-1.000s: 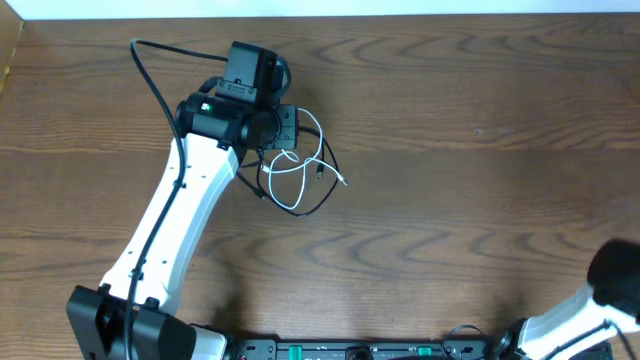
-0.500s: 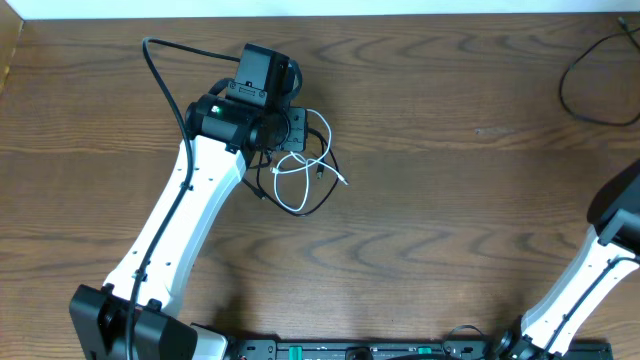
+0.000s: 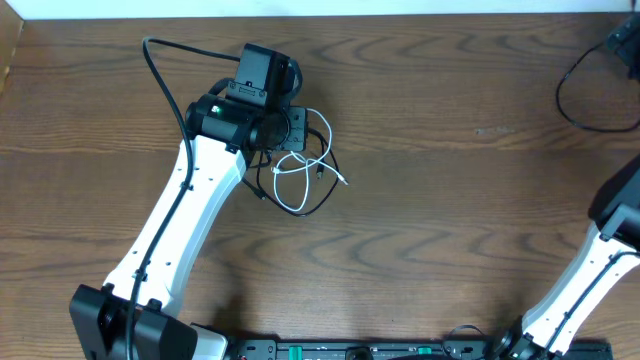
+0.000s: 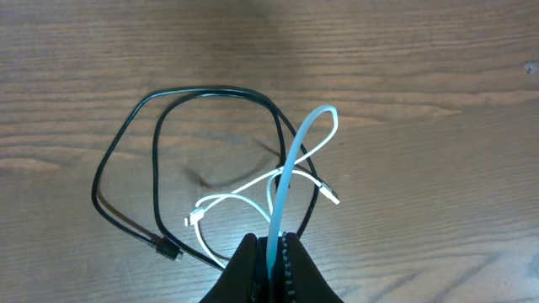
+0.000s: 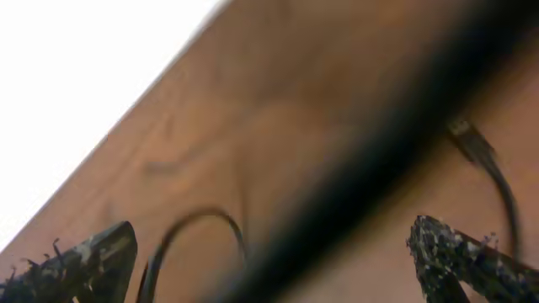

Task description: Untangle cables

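The robot's left gripper is closed on the white cable over the tangle (image 3: 300, 158), so it should open and move away before the right gripper lifts the white cable clear (image 3: 334, 172).
My left gripper (image 4: 269, 252) is shut on the white cable (image 4: 290, 168), which rises in a loop from between the fingers. In the overhead view this gripper (image 3: 291, 129) stands over the tangle of the white cable (image 3: 290, 172) and a black cable (image 3: 322, 195). The black cable (image 4: 160, 126) loops twice on the table and ends in a plug (image 4: 166, 248). Another black cable (image 3: 585, 100) lies at the far right. My right gripper (image 3: 625, 38) hangs above it, jaws wide open (image 5: 269, 261); a blurred black strand crosses between them, not pinched.
The thick black wire of the left arm (image 3: 160, 75) curves over the table at the far left. The table's far edge (image 3: 400, 14) meets a white wall close behind both grippers. The right arm (image 3: 600, 260) rises along the right side.
The right arm came down to the far right corner, and a black cable now lies there. Its jaws went from shut to wide open. The left gripper shifted slightly right, still holding the white cable.
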Motion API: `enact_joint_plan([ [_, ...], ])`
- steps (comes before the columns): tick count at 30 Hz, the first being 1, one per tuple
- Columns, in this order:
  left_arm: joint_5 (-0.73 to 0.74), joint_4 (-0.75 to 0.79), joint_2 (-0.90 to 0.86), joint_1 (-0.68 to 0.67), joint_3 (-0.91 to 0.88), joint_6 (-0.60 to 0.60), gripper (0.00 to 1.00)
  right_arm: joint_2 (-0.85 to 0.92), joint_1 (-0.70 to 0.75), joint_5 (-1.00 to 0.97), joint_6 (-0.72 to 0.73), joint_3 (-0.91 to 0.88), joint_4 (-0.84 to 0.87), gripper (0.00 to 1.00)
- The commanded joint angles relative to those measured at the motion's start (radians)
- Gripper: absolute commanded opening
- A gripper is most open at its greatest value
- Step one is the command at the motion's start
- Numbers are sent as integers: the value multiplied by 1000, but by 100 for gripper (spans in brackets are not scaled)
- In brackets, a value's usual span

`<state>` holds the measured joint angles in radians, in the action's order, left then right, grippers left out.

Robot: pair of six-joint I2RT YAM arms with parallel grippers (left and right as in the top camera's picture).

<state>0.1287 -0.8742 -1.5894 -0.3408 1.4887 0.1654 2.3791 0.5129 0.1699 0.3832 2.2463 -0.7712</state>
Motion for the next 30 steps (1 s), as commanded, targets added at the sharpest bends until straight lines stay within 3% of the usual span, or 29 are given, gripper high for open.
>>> enact_joint_plan([
  [1, 2, 2, -14, -1, 5, 13, 7, -147, 19, 43, 0, 9, -121, 99],
  [5, 2, 3, -22, -1, 5, 13, 8, -239, 15, 143, -48, 9, -395, 99],
  [9, 2, 0, -23, -1, 5, 12, 7, -287, -4, 148, -113, 9, -557, 99],
  [15, 101, -8, -23, -1, 5, -27, 7, -290, -61, 373, -315, 2, -619, 98],
  [19, 220, -2, -24, -1, 5, -37, 8, -290, -142, 390, -348, -6, -637, 97],
  [22, 223, 5, -22, 0, 6, -41, 24, -290, -214, 387, -373, -7, -643, 96],
  [30, 230, 0, 50, 10, 52, -37, 36, -284, -385, 364, -373, -25, -639, 95],
])
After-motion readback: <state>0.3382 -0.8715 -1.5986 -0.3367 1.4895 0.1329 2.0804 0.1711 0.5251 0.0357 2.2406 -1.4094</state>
